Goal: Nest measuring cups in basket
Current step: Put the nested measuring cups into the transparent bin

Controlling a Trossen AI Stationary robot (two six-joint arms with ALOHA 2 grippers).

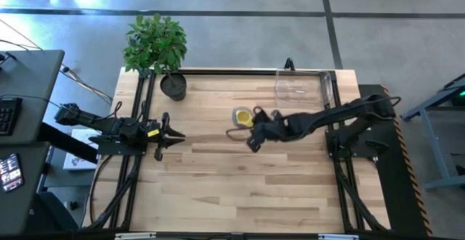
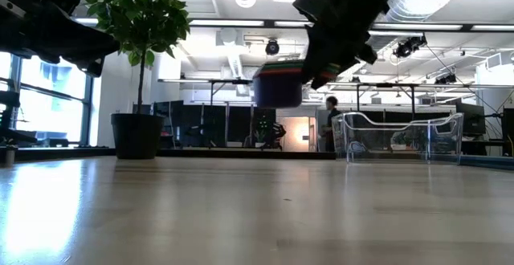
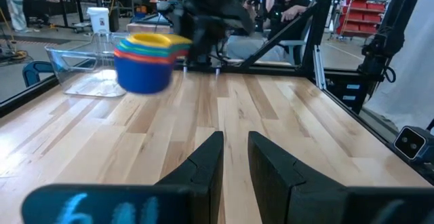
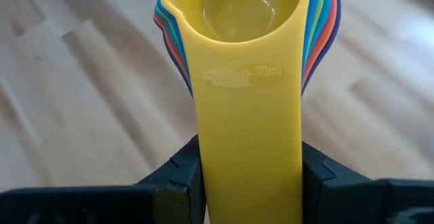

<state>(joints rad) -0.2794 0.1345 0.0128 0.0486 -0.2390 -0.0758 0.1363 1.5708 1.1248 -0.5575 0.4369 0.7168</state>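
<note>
My right gripper should keep moving over the basket, lower the stack into it and let go of the stack there, because the stack's bowls (image 1: 243,116) are upright and the clear basket (image 1: 298,87) is empty.
Several measuring cups are nested in one stack (image 4: 244,20), the yellow one innermost and a blue one outermost (image 3: 146,64). The stack hangs in the air above the middle of the table (image 1: 243,116), with my right gripper (image 4: 251,176) shut on it. The clear basket (image 1: 301,86) stands on its base at the table's far right with no cup in it. My left gripper (image 1: 178,136) waits at the table's left side, its fingers (image 3: 235,149) a little apart with nothing between them. My right gripper pinches the stacked handles (image 4: 247,115) by their two long edges between its two fingers (image 4: 183,173). The fingers slant down from the table's right side and lie along the handles. The bowls point away from the gripper, and the stack (image 2: 279,84) is lifted clear of the table.
A black pot (image 1: 173,86) with a green plant stands at the far left of the table. Bare wood lies between the stack and the basket (image 2: 401,136) and across the near half. A person sits in the room beyond the table (image 3: 288,0).
</note>
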